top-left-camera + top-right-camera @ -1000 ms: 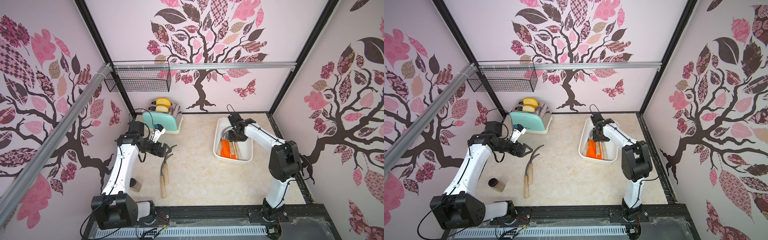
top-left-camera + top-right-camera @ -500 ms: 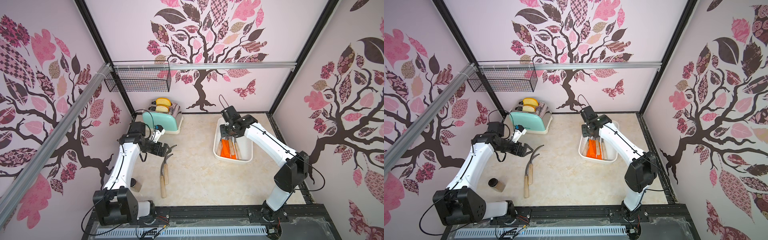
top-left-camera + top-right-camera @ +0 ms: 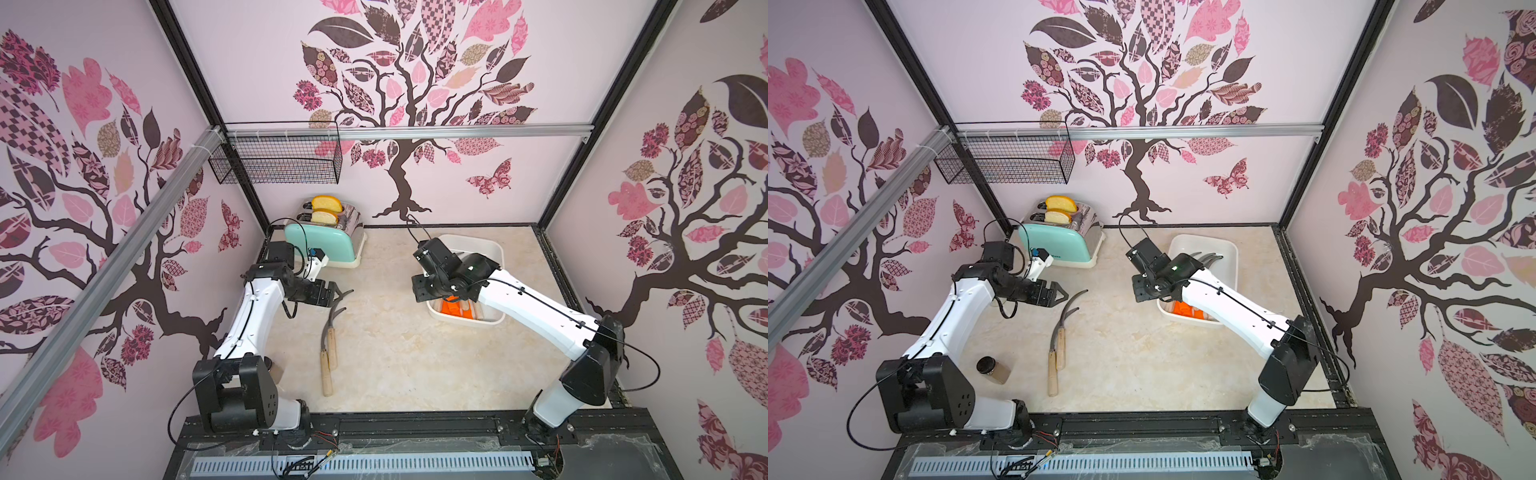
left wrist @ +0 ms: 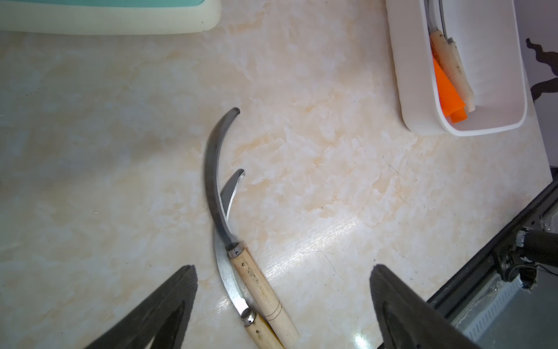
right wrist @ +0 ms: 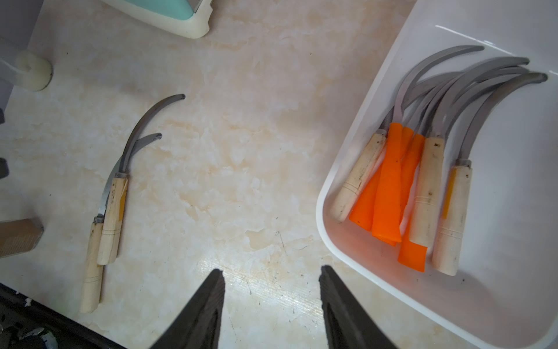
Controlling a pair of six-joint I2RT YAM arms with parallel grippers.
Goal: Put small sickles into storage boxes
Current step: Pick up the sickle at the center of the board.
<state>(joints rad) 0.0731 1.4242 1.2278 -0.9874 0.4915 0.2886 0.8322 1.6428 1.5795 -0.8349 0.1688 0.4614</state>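
The upper sickle's blade [image 3: 1066,305] lies over the other sickle, so the robot's right gripper should keep moving toward the upper sickle's handle [image 3: 1061,348] until its fingers are on both sides of that handle.
Two small sickles [image 3: 328,353] with pale wooden handles lie overlapped on the marble table, seen in both top views [image 3: 1057,353] and in both wrist views [image 4: 256,281] [image 5: 112,205]. My left gripper [image 4: 282,269] hovers open above them, near their blades in a top view [image 3: 1061,297], holding nothing. The white storage box [image 3: 496,249] [image 5: 332,181] holds several sickles [image 5: 392,181] with orange and wooden handles. My right gripper [image 5: 271,270] is open and empty over bare table just beside the box's left wall [image 3: 1163,309].
A mint toaster [image 3: 328,243] with bread stands at the back left. A brown jar [image 3: 994,370] stands near the left arm's base. A black wire basket [image 3: 278,160] hangs on the back rail. The black frame edge [image 3: 415,419] borders the table's front.
My right arm has swung out of the storage box toward the table's middle, its jaws still open. The left gripper has barely moved over the two sickles.
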